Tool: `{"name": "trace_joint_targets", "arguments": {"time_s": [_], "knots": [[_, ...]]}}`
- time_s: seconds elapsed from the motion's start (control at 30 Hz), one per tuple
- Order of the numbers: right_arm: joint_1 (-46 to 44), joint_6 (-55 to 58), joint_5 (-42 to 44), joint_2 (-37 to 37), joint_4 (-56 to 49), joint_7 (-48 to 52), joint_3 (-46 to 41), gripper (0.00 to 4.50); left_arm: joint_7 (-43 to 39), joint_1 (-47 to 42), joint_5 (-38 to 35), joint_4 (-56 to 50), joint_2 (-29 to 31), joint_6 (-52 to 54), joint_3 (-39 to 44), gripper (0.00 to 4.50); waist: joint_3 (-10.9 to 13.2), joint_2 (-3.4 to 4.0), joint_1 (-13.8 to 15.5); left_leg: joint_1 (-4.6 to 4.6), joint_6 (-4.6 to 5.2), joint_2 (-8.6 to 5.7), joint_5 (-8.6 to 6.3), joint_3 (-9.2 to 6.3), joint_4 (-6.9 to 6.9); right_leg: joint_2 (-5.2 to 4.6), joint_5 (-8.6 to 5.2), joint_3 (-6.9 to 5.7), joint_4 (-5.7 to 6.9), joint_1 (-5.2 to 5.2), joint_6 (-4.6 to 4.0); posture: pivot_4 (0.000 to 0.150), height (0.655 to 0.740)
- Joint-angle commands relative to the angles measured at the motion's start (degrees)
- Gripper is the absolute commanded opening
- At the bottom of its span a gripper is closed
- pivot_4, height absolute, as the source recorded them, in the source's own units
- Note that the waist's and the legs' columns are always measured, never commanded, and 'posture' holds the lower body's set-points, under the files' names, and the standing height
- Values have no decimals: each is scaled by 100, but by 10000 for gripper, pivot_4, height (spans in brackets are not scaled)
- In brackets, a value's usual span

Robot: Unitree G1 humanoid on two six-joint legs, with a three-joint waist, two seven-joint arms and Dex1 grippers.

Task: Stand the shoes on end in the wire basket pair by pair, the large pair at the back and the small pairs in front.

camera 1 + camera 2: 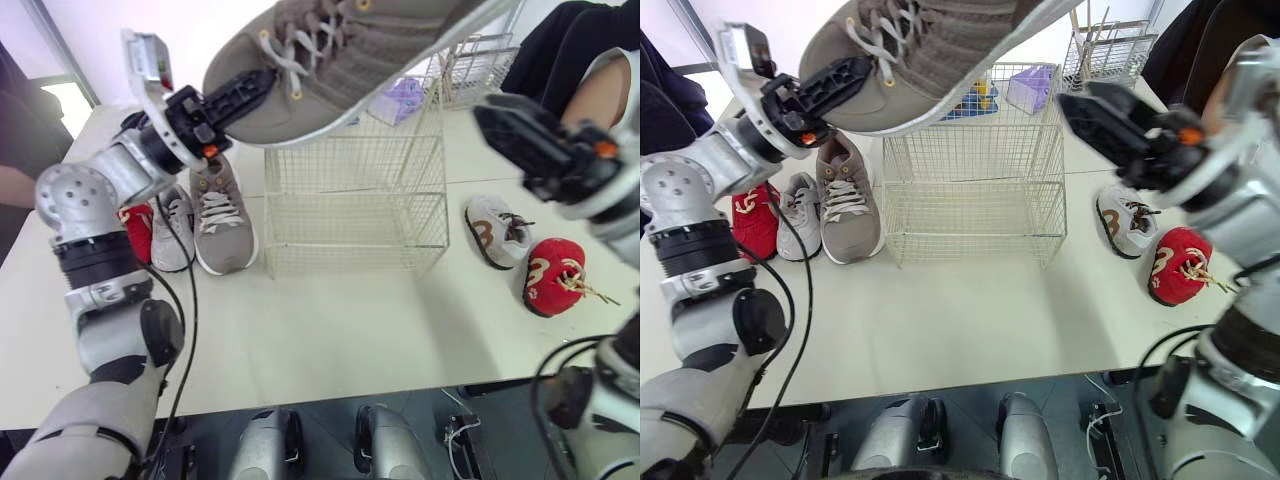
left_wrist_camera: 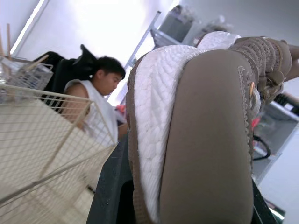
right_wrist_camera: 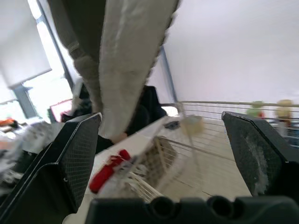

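Observation:
The wire basket [image 1: 355, 205] is shallow next to the large taupe shoe [image 1: 325, 75]. The shoe's heel will poke up above the basket's rim when I lower the shoe toe first.
My left gripper [image 1: 243, 93] is shut on the toe of a large taupe shoe [image 1: 370, 45], held on a slant high over the empty wire basket [image 1: 350, 200]. In the left wrist view the shoe's taupe toe [image 2: 159, 121] faces the camera, with the white sole along its left. My right gripper [image 1: 512, 135] stands open by the shoe's heel end, with nothing between its fingers [image 3: 81, 149]. The matching large taupe shoe [image 1: 222, 215] lies left of the basket, beside a small grey shoe [image 1: 175, 230] and a small red shoe [image 1: 138, 232]. Right of the basket lie a small grey-white shoe [image 1: 497, 230] and a small red shoe [image 1: 553, 275].
A second wire rack [image 1: 480, 65] and a purple box [image 1: 400, 100] stand behind the basket. A person [image 1: 585, 55] sits at the back right, and another person [image 1: 15, 150] is at the left edge. The table front [image 1: 330, 330] is bare.

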Motion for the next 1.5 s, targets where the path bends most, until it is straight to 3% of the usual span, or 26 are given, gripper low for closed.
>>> {"name": "trace_joint_targets", "arguments": {"time_s": [0.03,0.5,0.7,0.83,1.07,1.1,1.33,1.5], "knots": [[-447,-501,95,313,-50,-336,313,44635,179,-58,-314,-328,-79,-261,118,7708,0,0,6,-1,0,0,0,0,0,1,0,0,-1,0,0,1500,7400],[-1229,-1674,-626,947,643,-358,1188,44635,696,411,-552,-862,-265,-369,-100,7708,0,-1,-1,-2,2,-3,-1,0,-2,4,0,-1,-3,1,0,1500,7400],[-1263,-1766,-554,946,668,-342,1216,19864,907,561,-693,-988,-234,-357,-187,7708,0,-1,2,-3,2,-3,-1,-1,-3,4,0,-1,-6,1,0,1500,7400],[-1378,-1764,-513,821,732,-327,1137,17970,963,643,-734,-1012,-144,-260,-326,7708,0,-1,-5,-3,2,-3,-1,-1,-3,4,0,-1,-6,0,0,1500,7400],[-1685,-1536,-685,133,1147,150,1211,17965,745,693,-1070,-1028,347,6,-315,42392,0,0,-9,-4,3,-2,-2,0,-4,4,0,-1,-14,0,0,1500,7400],[-1756,-1512,-741,-8,1269,301,1221,17965,650,741,-1045,-1052,475,8,-343,44371,0,0,-12,-4,3,-2,-2,0,-5,5,0,-1,-14,-1,0,1500,7400],[-2807,-2405,-2502,-1437,3302,2420,1944,17965,-135,1335,-811,-1380,1446,-82,-580,44371,4,3,-15,-6,3,-1,-3,7,-9,5,0,3,-18,-9,-1,1500,7400],[-4088,-3883,-4017,-1724,5417,4079,2765,17965,-433,1637,-645,-1709,1645,-286,-840,44371,6,6,-24,-11,3,-4,-5,11,-13,4,-1,7,-21,-16,-1,1500,7400]]}}
